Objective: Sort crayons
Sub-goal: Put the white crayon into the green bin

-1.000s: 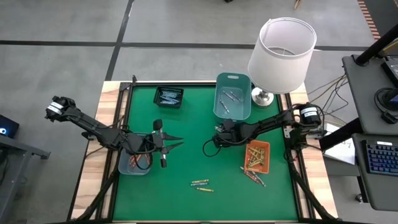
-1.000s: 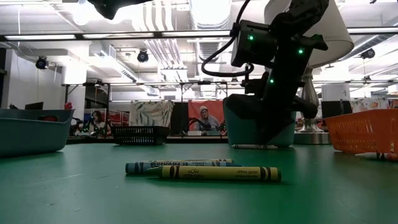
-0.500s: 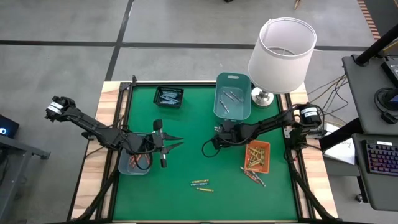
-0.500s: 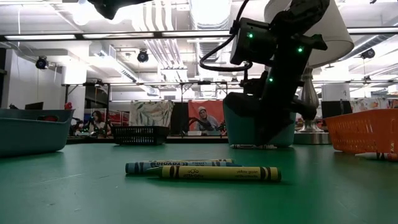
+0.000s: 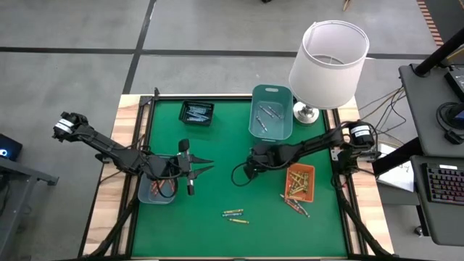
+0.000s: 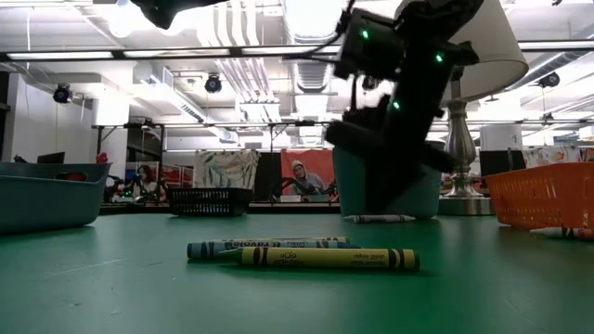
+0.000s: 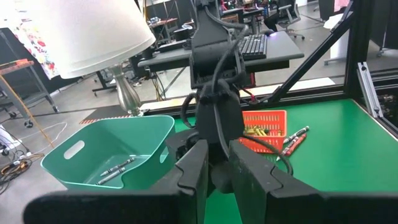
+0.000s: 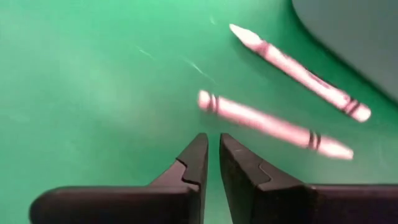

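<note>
I should open my shut right gripper and turn it until its fingers straddle the crayon's middle (image 8: 264,122), because the nearer pale crayon (image 8: 275,126) lies crosswise in front of it.
Two pale crayons (image 8: 267,124) (image 8: 298,71) lie flat on the green mat just ahead of my right gripper (image 8: 212,142), beside the teal bin (image 5: 272,112). That gripper (image 5: 248,168) slants down over the mat's middle, shut but for a slit, with nothing between its fingers. A blue crayon (image 6: 269,247) and a yellow crayon (image 6: 325,259) lie side by side near the front edge (image 5: 235,215). My left gripper (image 5: 206,166) hovers level at the left above a grey-blue bin (image 5: 157,190), shut but for a narrow slit and holding nothing.
An orange tray (image 5: 299,181) of crayons sits at the right, with red crayons (image 5: 296,206) loose on the mat beside it. A black basket (image 5: 196,112) stands at the back, left of centre. A white-shaded lamp (image 5: 330,54) stands at the far right corner. Bare mat lies between the arms.
My right gripper has rolled and tipped at the wrist above the mat and leans over a little toward the table's left. It stays shut. The crayons lie where they were.
</note>
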Robot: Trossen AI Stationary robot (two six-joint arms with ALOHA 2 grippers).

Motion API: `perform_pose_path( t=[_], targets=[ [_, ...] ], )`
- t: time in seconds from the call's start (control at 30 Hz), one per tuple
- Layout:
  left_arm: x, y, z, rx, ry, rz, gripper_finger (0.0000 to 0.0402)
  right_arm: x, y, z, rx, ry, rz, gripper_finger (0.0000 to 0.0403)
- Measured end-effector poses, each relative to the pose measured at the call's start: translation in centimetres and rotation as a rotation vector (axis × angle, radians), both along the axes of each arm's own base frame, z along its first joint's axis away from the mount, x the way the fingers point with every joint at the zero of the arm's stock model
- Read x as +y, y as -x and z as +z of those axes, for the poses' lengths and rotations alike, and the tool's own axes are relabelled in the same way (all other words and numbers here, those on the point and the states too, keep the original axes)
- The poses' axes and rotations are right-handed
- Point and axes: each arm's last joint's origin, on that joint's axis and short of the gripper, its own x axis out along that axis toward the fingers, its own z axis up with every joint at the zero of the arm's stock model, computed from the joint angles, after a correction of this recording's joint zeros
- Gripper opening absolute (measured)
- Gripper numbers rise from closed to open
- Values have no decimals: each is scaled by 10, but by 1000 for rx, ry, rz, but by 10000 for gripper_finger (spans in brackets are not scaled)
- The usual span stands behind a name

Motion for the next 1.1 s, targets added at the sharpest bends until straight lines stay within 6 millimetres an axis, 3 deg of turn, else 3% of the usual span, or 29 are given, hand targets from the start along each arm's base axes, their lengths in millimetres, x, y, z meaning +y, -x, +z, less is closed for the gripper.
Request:
perform_pose_path(
  t=[0.23, 0.47, 0.57, 0.93, 1.1],
  targets=[
    [0, 0, 0, 2, -1, 0, 47, 1, -10, 19, 70, 81, 293, 34],
    [0, 0, 0, 2, -1, 0, 47, 7, -9, 34, 290, 189, 878, 34],
    [0, 0, 0, 2, -1, 0, 47, 9, -7, 34, 346, 219, 1043, 37],
    [0, 0, -1, 7, 0, 0, 47, 7, -9, 24, 366, 233, 1046, 140],
    [0, 0, -1, 9, -1, 0, 47, 1, -13, 6, 442, 244, 1021, 146]
  ],
)
